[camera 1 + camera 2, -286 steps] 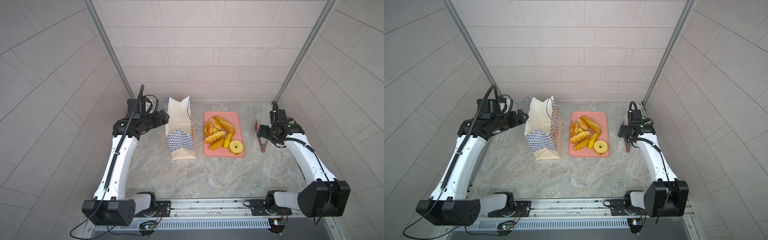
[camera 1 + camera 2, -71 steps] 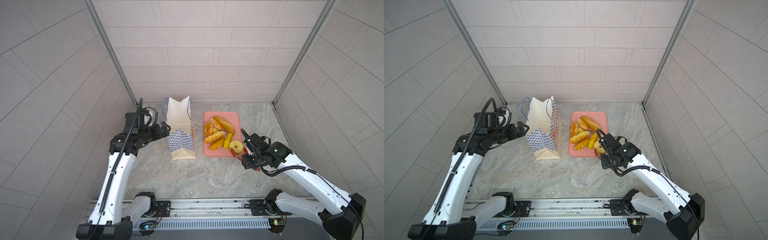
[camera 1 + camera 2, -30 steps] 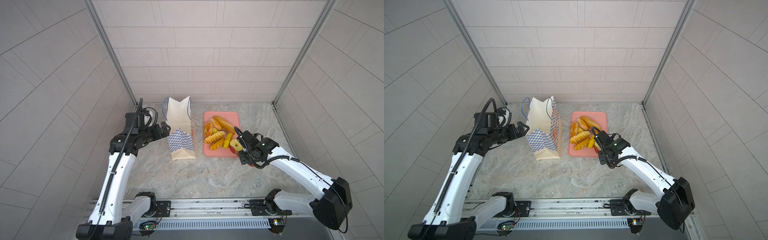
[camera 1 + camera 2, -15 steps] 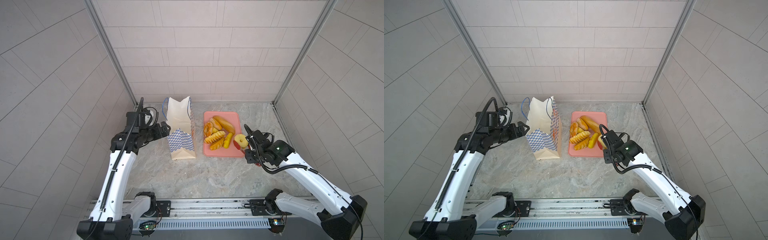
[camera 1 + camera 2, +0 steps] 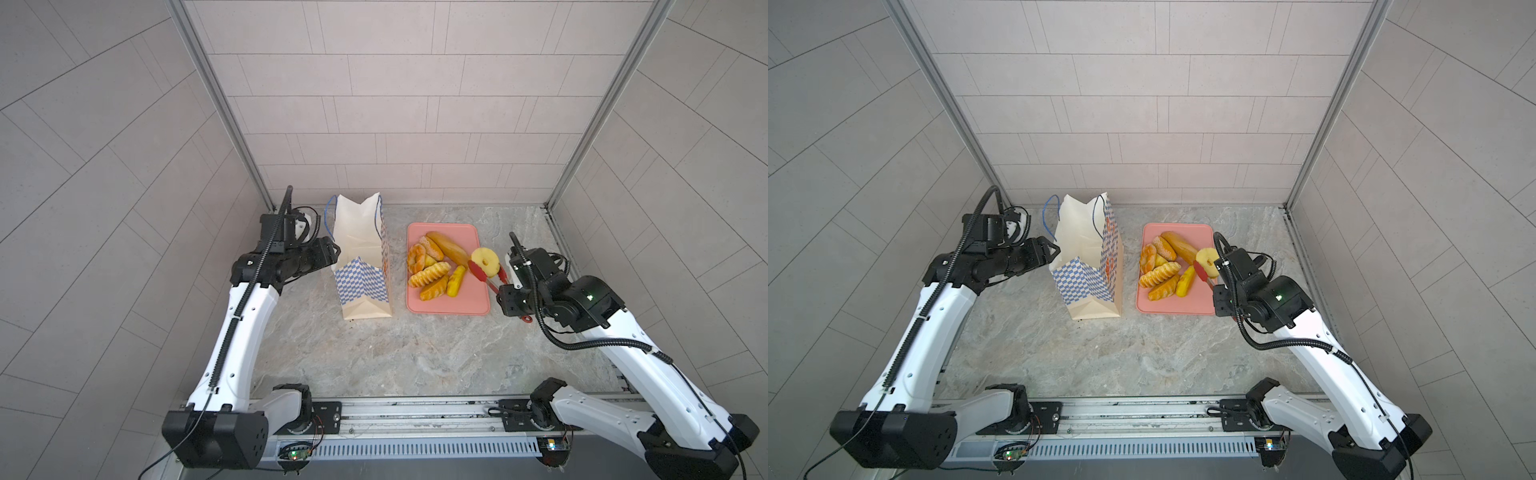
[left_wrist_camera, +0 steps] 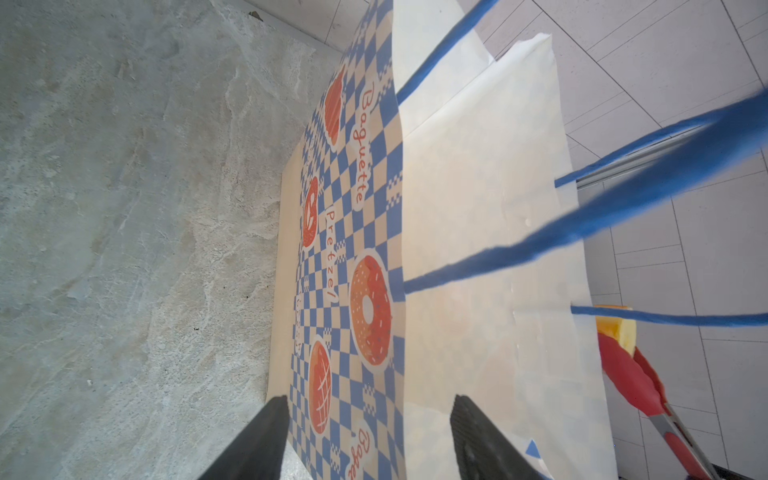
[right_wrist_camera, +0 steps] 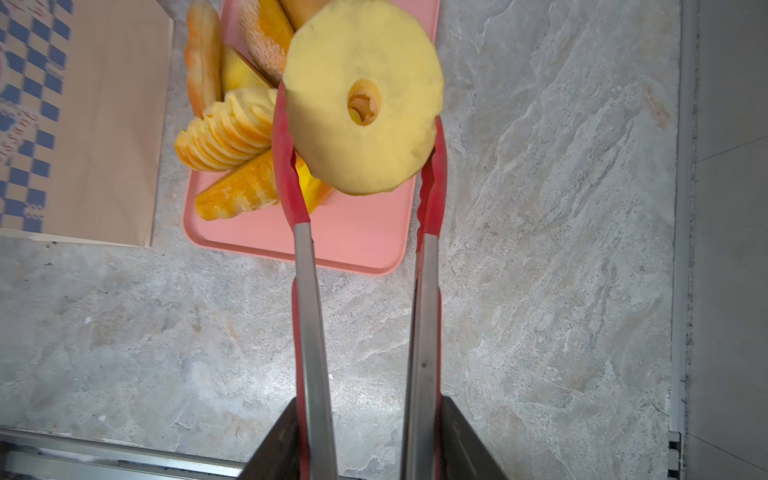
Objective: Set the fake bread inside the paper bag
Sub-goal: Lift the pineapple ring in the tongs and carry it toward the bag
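Observation:
The paper bag [image 5: 364, 268] is standing loose in the open fingers of my left gripper, so next I close them on the paper bag's rim [image 6: 403, 400] before I lower the doughnut in.
The paper bag [image 5: 361, 270] [image 5: 1088, 270] stands upright and open-topped left of the pink tray [image 5: 457, 305]. My left gripper [image 5: 334, 251] [image 6: 369, 401] is open at the bag's left rim. One finger is outside over the checker wall [image 6: 345, 232] and the other is over the cream inside. My right gripper [image 5: 508, 287] [image 7: 370, 405] is shut on the red tongs [image 5: 484, 274] [image 7: 307, 270]. The tongs pinch a pale ring doughnut [image 5: 485, 258] [image 7: 332, 124], held above the tray's right side. Several other fake breads lie on the tray, among them a long loaf [image 5: 446, 247] and a braided piece [image 5: 428, 274].
The bag's blue cord handles [image 6: 582, 224] hang across the left wrist view. Tiled walls close in the marble table [image 5: 415, 353] on three sides. A metal rail [image 5: 415, 409] runs along the front edge. The tray [image 7: 353, 245] sits close beside the bag.
The right gripper has lifted the doughnut in the tongs off the tray's front and carried it up and to the right. The left jaws have narrowed at the bag's rim.

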